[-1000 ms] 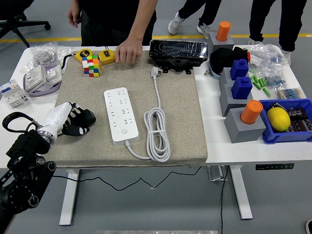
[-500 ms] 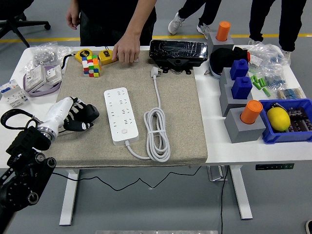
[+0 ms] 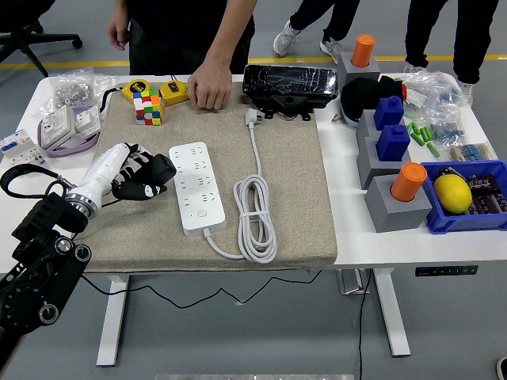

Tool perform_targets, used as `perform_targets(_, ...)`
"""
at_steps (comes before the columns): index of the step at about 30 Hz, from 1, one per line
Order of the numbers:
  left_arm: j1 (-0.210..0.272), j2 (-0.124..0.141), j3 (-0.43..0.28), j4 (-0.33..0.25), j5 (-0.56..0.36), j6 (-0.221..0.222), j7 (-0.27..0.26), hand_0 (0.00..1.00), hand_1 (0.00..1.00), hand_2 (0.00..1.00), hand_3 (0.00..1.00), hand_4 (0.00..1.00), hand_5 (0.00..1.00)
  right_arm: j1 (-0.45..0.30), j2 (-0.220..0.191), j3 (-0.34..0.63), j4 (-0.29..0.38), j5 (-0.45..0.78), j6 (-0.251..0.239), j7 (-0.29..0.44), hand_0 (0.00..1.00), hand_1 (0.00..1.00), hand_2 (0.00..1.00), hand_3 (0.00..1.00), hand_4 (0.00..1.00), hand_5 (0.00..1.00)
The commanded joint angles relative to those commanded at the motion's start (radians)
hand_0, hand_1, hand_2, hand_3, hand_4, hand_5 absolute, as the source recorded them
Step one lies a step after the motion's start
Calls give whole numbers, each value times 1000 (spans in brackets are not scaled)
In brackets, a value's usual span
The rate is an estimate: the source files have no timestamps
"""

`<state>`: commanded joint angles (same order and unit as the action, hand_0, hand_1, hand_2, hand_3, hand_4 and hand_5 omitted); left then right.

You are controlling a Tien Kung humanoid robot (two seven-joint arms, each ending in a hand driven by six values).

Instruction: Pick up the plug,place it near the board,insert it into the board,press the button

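Observation:
A thin black cord [image 3: 112, 203] bends out from under the robot's left hand, so I expect the black plug [image 3: 162, 169] to pull it along over the mat when the robot carries the plug to the board.
A white power strip [image 3: 196, 186] lies lengthwise on the beige mat [image 3: 293, 182], its round button near the front end. Its white cable is coiled [image 3: 255, 214] to the right and runs back to the white plug [image 3: 253, 117] lying near the mat's far edge. My left hand [image 3: 146, 176], black fingers curled around a black plug, hovers just left of the strip. The right arm is out of sight. A person's hand [image 3: 209, 85] rests on the mat's far edge, left of the plug.
A colour cube [image 3: 147, 106] and yellow tape measures [image 3: 173, 91] sit at the mat's back left. A black device [image 3: 286, 85] stands behind the plug. Grey blocks with blue and orange pieces [image 3: 400, 186] and a blue bin [image 3: 471, 194] fill the right side.
My left hand has moved right and slightly away from me, from the mat's left edge to beside the power strip. The person's hand shifted a little at the far edge.

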<state>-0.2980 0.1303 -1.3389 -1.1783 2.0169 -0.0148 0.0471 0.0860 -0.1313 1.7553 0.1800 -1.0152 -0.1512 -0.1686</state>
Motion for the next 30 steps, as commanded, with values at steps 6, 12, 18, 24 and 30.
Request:
perform_targets(6, -42, 21, 62, -1, -19, -4, 2, 285, 200, 232, 345, 709, 139, 1, 0, 0, 0, -1, -1, 0, 784, 762, 761, 782, 998, 998)
perform_targets(12, -101, 42, 143, 25, -32, 0, 2, 287, 203, 234, 351, 715, 136, 3, 0, -5, 0, 5, -3, 0, 782, 761, 760, 781, 998, 998)
perform_targets(18, -156, 54, 218, 83, -41, 17, -7, 287, 204, 234, 356, 718, 138, 3, 0, -7, 0, 6, -7, -2, 783, 762, 760, 782, 998, 998)
perform_targets(24, -188, 56, 257, 141, -31, 24, -12, 288, 206, 236, 361, 718, 135, 6, 1, -15, 0, 12, -9, 1, 780, 762, 760, 782, 998, 998)
perform_targets(30, -211, 58, 290, 194, -17, 27, -22, 289, 211, 238, 365, 725, 131, 8, -1, -22, 0, 19, -10, -1, 782, 762, 760, 782, 998, 998)
